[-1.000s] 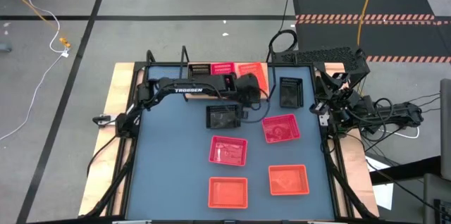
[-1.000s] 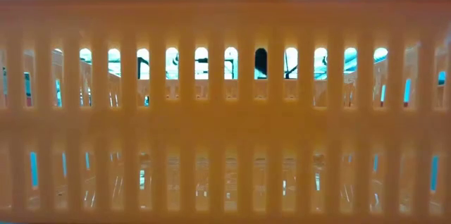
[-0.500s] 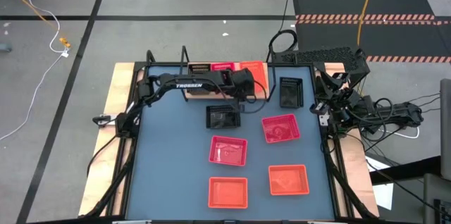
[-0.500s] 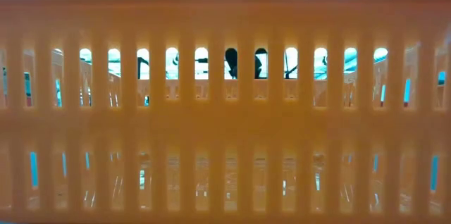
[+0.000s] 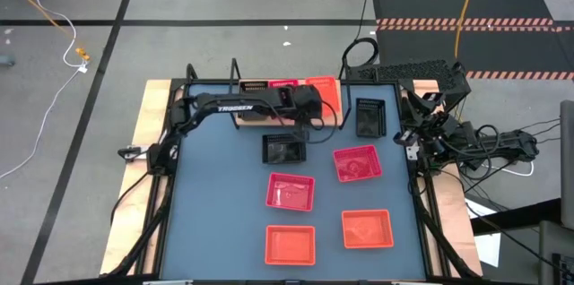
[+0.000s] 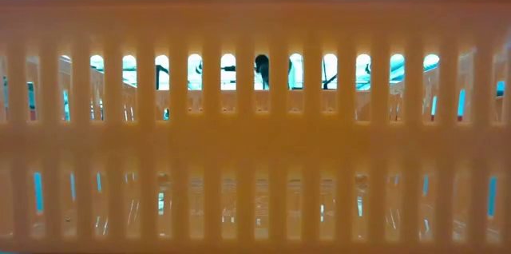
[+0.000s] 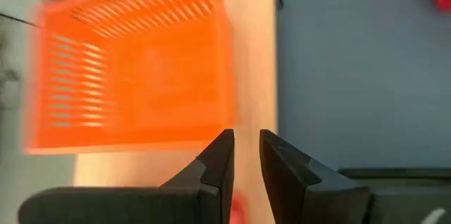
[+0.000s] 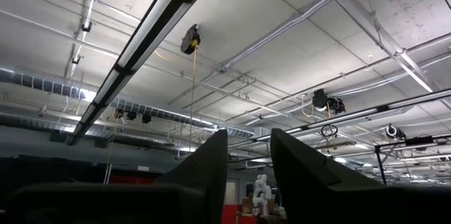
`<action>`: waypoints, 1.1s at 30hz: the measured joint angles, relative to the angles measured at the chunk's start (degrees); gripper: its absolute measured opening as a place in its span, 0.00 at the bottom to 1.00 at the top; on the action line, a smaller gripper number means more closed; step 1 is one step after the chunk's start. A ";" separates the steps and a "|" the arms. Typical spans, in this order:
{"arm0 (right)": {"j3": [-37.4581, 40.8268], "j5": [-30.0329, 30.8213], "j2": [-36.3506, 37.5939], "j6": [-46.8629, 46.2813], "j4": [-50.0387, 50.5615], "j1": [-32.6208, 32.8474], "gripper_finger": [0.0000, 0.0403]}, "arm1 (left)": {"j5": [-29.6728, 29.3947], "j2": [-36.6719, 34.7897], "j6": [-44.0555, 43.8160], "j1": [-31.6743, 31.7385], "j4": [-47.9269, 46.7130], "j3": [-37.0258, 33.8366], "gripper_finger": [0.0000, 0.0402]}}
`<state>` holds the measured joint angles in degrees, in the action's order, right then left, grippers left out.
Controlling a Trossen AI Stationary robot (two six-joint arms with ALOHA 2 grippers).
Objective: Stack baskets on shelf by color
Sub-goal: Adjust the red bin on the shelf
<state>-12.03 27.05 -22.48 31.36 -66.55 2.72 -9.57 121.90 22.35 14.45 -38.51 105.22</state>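
The robot's empty left gripper is hanging over the orange-red basket already on the shelf (image 5: pixel 330 90), so the robot should move back and pick up the black basket (image 5: pixel 283 151) in front of the shelf.
My left gripper (image 5: pixel 308 104) (image 7: pixel 245 146) hangs over the wooden shelf (image 5: pixel 269 113) at the table's far edge, its fingers shut to a narrow slit and holding nothing. Its tips stand just short of the near wall of an orange-red basket (image 7: pixel 134 62) (image 5: pixel 320 82) resting flat on the shelf. Beside that basket on the shelf sit a pinkish-red basket (image 5: pixel 282 83) and a black basket (image 5: pixel 254 89). Flat on the blue tabletop lie two black baskets (image 5: pixel 284 148) (image 5: pixel 369 116), two pinkish-red baskets (image 5: pixel 290 191) (image 5: pixel 357 162) and two orange-red baskets (image 5: pixel 290 244) (image 5: pixel 367 228). My right gripper (image 8: pixel 249 139) waits folded at the table's right edge (image 5: pixel 421 133), pointing at the ceiling.
An orange-red basket's slotted wall (image 6: pixel 255 126) fills the low view; only slivers of the scene show through its slots. Black wire uprights (image 5: pixel 235 74) stand at the shelf's left end. Cables trail off the right edge (image 5: pixel 502 146). Open blue tabletop lies along the left side (image 5: pixel 215 195).
My left gripper has moved toward the table's far edge and slightly left, from the tabletop beside the nearer black basket to above the shelf. The baskets on the tabletop have stayed where they were.
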 joint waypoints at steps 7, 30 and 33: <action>0.00 0.15 -0.27 -0.41 0.07 0.00 0.26 | -0.54 -5.23 -3.25 -1.82 -5.70 0.10 0.18; 0.00 -0.03 -0.35 -2.02 0.12 0.00 0.26 | -0.45 -4.63 -5.96 1.25 -4.54 -12.49 0.18; 0.00 -0.03 -0.35 -2.01 0.13 0.01 0.26 | -0.47 -4.65 -5.07 1.77 -2.90 -12.47 0.18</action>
<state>-12.03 27.03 -22.83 29.35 -66.43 2.73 -10.04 117.25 17.27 16.22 -41.41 92.75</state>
